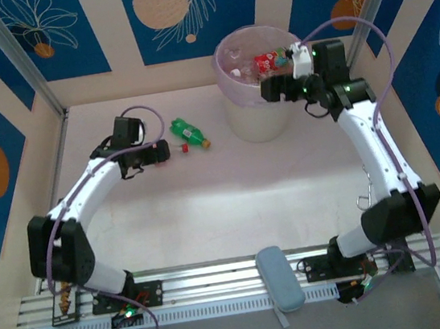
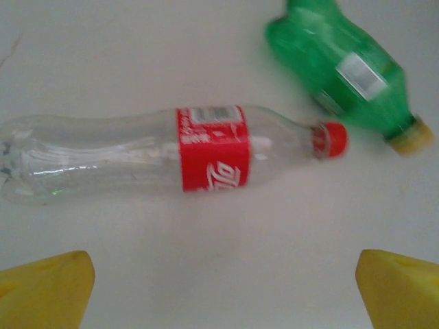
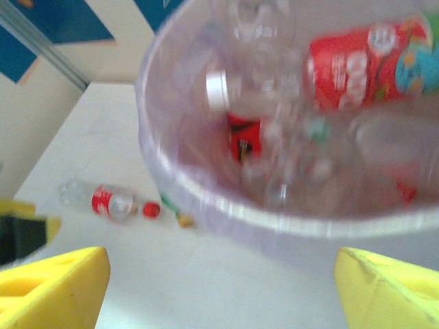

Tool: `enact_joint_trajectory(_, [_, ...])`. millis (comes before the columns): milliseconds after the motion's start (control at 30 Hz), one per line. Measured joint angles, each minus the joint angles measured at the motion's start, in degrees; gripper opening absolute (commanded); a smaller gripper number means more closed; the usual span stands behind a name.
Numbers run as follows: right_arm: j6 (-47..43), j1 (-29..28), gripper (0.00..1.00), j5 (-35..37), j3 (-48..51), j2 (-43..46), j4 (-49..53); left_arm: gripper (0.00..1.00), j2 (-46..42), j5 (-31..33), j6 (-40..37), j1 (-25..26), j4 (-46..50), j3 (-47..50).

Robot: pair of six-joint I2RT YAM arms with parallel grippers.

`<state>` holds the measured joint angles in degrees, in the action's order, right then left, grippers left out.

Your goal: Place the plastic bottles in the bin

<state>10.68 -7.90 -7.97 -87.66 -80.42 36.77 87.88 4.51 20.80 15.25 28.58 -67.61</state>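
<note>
The clear bottle (image 2: 164,152) will turn out to be empty when I lift it and tip it cap-down, because pale tabletop shows through the see-through body (image 2: 103,154).
A clear bottle (image 2: 171,154) with a red label and red cap lies on its side on the table, its cap (image 1: 187,147) pointing right. A green bottle (image 2: 346,68) with a yellow cap lies just beyond it (image 1: 187,132). My left gripper (image 2: 223,295) hovers open just short of the clear bottle (image 1: 157,151), nothing between its yellow fingers. The round white bin (image 1: 258,115) with its lilac liner holds several bottles (image 3: 357,65). My right gripper (image 3: 219,288) is open and empty at the bin's near rim (image 1: 267,90).
The enclosure walls stand close behind and beside the bin. A grey pad (image 1: 279,277) lies on the front rail between the arm bases. A small metal hook (image 1: 362,194) lies by the right arm. Open tabletop stretches between the arms.
</note>
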Motion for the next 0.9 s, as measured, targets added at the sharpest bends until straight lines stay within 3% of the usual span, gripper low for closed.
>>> enact_joint_trajectory(167, [2.69,-0.35,0.85,0.04,12.37,8.87,-0.74,1.00,6.67,1.03,14.47,-0.37,-4.22,-0.70])
enact_joint_trajectory(500, [3.39,-0.39,0.85,1.09,19.85,13.97,0.02,1.00,12.61,7.78,44.15,-0.35,-4.76,-0.33])
enact_joint_trajectory(700, [3.37,-0.39,0.85,1.46,21.90,15.65,0.59,1.00,17.25,7.52,53.77,-0.35,-8.79,-1.99])
enact_joint_trajectory(900, [3.32,-0.33,0.85,1.97,23.30,17.51,1.46,1.00,22.64,7.02,57.22,-0.33,-10.21,-4.26])
